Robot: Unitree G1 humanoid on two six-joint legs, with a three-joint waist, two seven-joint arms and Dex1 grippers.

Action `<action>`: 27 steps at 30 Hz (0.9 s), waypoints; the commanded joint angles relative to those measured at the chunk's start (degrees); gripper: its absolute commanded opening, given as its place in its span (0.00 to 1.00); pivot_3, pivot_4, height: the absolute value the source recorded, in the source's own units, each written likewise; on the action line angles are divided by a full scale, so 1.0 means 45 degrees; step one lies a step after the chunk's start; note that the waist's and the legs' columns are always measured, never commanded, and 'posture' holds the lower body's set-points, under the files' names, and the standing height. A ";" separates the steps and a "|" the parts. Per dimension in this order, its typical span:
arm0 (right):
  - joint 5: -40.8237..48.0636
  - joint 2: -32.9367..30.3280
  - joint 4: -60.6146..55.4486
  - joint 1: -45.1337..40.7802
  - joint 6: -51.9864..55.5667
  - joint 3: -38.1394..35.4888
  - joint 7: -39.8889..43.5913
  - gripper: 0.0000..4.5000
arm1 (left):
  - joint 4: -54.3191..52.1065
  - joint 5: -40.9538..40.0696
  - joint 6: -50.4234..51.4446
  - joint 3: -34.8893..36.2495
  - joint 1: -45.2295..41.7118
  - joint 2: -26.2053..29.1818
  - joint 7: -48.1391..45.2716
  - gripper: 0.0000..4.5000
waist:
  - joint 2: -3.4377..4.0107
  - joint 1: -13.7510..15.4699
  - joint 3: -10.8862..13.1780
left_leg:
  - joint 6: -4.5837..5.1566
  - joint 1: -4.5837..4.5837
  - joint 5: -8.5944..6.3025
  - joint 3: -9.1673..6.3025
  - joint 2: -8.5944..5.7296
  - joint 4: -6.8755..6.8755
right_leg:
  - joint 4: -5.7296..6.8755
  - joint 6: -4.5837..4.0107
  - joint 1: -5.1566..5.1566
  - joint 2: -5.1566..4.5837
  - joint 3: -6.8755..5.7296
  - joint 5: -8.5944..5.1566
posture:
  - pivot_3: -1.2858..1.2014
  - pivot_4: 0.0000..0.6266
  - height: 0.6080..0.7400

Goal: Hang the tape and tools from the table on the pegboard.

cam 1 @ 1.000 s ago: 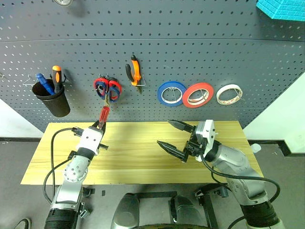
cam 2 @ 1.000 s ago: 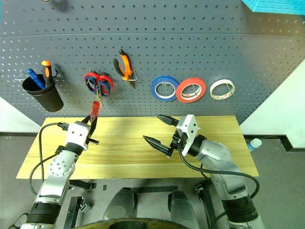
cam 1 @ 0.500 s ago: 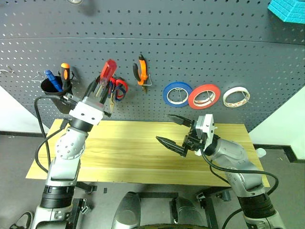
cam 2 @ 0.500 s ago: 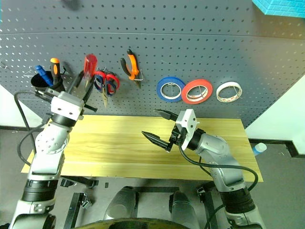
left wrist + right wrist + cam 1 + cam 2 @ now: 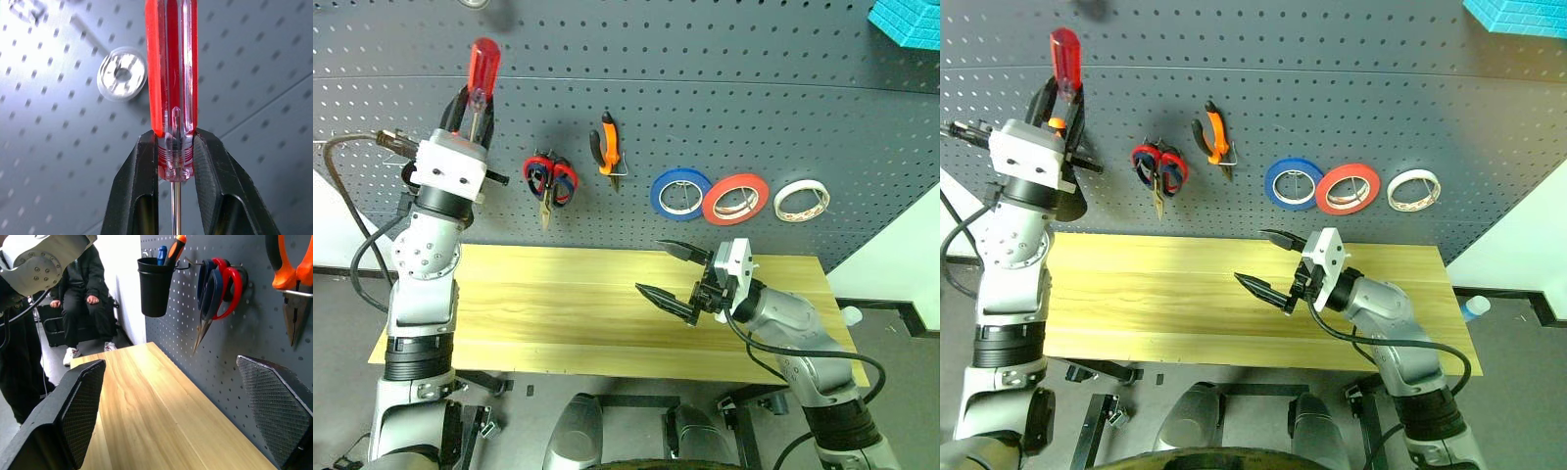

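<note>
The red-handled screwdriver's metal rod (image 5: 474,126) points down above the black cup, so my left gripper keeps going to the cup's opening (image 5: 152,265) and lets go with the rod inside.
My left gripper (image 5: 473,103) is shut on the slim red-handled screwdriver (image 5: 484,64), held high against the dark grey pegboard (image 5: 754,108) at upper left. The handle points up, and the black fingers (image 5: 146,161) clamp its clear base (image 5: 171,147). My right gripper (image 5: 651,267) hovers open and empty over the light wood table (image 5: 568,304). On the pegboard hang the whitish tape (image 5: 801,200), orange-and-black pliers (image 5: 607,149) and scissors with red and dark blue handles (image 5: 549,181).
A blue roll (image 5: 680,193) and a red-orange roll (image 5: 736,199) hang beside the whitish tape. A black cup (image 5: 155,286) with blue and orange-handled tools hangs at the board's left, just below my left gripper. A person (image 5: 80,298) sits beyond the table's left end.
My left arm has lifted the screwdriver from just above the table to high on the pegboard, above the black cup. The right gripper has stayed put and open.
</note>
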 commanded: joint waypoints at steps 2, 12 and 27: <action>0.0019 -0.0085 -0.0318 0.0080 -0.0235 -0.0122 0.0027 1.00 | 0.0390 -0.0337 -0.0090 0.0836 -0.0662 0.0407 0.0435 0.14 | -0.0003 0.0005 -0.0002 | -0.0001 0.0002 0.0000 -0.0003 0.0000 0.0000 | 0.0003 0.0000 0.0003 0.0000 -0.0002 0.0000 | 0.67 0.09 0.52; -0.0029 -0.0200 -0.0476 0.0290 -0.0165 -0.0102 -0.0080 1.00 | 0.1492 -0.0925 0.0860 0.1803 -0.0883 0.0381 0.1284 0.14 | -0.0013 0.0004 -0.0009 | -0.0001 0.0007 0.0001 -0.0005 0.0000 0.0002 | 0.0009 0.0000 0.0007 0.0000 -0.0005 0.0002 | 0.67 0.09 0.52; -0.0006 -0.0385 -0.0698 0.0495 0.0033 -0.0199 -0.0240 1.00 | 0.2098 -0.1339 0.1570 0.1691 -0.0215 -0.0160 0.1776 0.14 | -0.0019 -0.0005 -0.0013 | -0.0002 0.0022 0.0001 -0.0006 0.0000 0.0007 | 0.0030 -0.0002 0.0015 0.0000 -0.0007 0.0002 | 0.66 0.12 0.52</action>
